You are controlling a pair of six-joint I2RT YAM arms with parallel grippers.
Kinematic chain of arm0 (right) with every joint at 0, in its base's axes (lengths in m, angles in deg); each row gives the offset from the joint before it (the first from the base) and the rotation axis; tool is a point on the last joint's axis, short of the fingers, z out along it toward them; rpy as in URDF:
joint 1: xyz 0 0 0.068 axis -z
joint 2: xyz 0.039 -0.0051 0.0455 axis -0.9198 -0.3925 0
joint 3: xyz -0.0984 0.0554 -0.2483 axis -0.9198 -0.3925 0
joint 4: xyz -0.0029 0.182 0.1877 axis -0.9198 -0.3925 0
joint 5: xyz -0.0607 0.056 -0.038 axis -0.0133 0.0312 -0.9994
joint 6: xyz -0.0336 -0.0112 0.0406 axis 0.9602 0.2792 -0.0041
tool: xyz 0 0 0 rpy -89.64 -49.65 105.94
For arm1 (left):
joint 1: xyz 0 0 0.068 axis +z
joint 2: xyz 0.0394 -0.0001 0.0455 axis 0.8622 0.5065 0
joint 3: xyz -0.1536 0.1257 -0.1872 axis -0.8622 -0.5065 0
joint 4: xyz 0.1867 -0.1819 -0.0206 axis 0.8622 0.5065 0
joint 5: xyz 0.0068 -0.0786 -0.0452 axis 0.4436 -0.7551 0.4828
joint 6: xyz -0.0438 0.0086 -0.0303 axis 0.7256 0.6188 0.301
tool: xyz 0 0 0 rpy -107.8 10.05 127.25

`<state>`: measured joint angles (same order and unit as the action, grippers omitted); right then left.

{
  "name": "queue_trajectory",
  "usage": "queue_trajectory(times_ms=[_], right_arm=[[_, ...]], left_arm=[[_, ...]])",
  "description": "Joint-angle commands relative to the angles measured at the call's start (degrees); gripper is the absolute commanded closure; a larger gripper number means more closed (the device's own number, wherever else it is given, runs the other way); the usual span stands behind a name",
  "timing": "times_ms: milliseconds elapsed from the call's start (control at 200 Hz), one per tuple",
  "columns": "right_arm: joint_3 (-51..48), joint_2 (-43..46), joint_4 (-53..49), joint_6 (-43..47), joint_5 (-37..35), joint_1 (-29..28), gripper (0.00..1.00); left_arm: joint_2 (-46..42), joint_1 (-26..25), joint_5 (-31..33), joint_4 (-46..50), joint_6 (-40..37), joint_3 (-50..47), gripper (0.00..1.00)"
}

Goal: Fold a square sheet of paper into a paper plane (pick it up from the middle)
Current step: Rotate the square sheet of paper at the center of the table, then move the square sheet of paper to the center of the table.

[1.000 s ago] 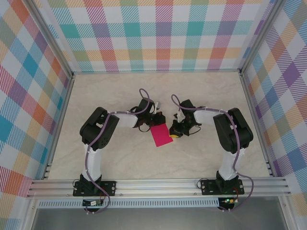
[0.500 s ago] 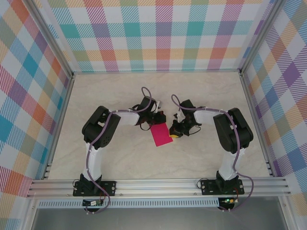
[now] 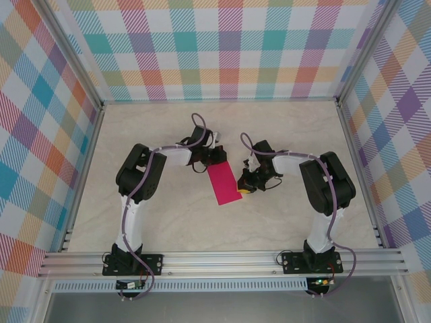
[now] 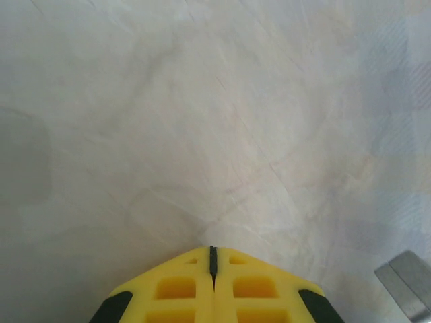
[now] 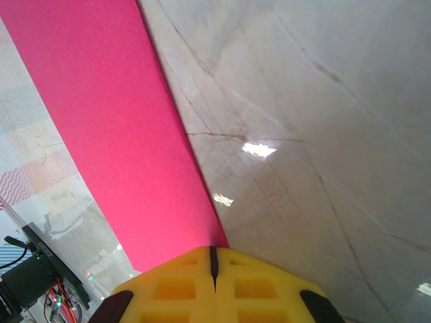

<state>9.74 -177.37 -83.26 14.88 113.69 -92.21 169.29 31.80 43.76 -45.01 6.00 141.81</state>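
Observation:
My right gripper is about to push the long edge of the folded paper to square the paper, because the paper lies slanted to the near bar. Next, the right gripper opens over the paper's far end.
The square sheet of paper lies on the marble table as a narrow magenta rectangle, apparently folded in half. In the top view my right gripper sits at its lower right edge. The right wrist view has its yellow jaws shut, tips down on the paper's long edge; the sheet runs right up to the tips and across the slit. My left gripper hangs just beyond the paper's far end. In the left wrist view it is shut and empty over bare table.
The marble table is walled by plaid panels on three sides, with aluminium rails along the near edge. Both arm bases stand on that rail. A grey metal piece shows at the lower right of the left wrist view.
My left gripper has drawn back from the paper's upper left edge toward the far side, uncovering the sheet's far end. The right gripper and the paper have stayed put.

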Motion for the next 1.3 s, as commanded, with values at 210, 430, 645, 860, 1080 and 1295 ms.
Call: queue_trajectory(times_ms=[210, 430, 645, 860, 1080, 1295], right_arm=[[-3.10, -1.04, -5.94, 0.34, -4.97, -0.74, 0.94], [-2.54, 1.95, -2.62, -7.87, -3.55, -4.75, 0.92], [-0.77, 2.43, 3.25, -19.92, -3.71, -11.61, 0.92], [10.34, 2.27, -6.83, -12.47, -12.20, -13.00, 0.85], [22.58, -6.19, -11.94, -5.83, -13.73, -12.82, 0.69], [32.88, -15.21, -14.24, -4.41, -17.24, -12.23, 0.64]], left_arm=[[0.43, 4.15, 6.87, 7.88, -2.45, 6.61, 0.96], [-9.92, 4.71, 16.20, 14.90, 2.39, 4.47, 0.70], [-20.92, 5.00, 24.06, 16.57, 8.64, -8.05, 0.58], [-31.28, 5.75, 31.24, 21.82, 13.76, -17.77, 0.42], [-38.68, 6.39, 38.64, 28.12, 15.28, -21.55, 0.19], [-41.32, 7.11, 38.60, 29.49, 16.22, -22.91, 0.04]])
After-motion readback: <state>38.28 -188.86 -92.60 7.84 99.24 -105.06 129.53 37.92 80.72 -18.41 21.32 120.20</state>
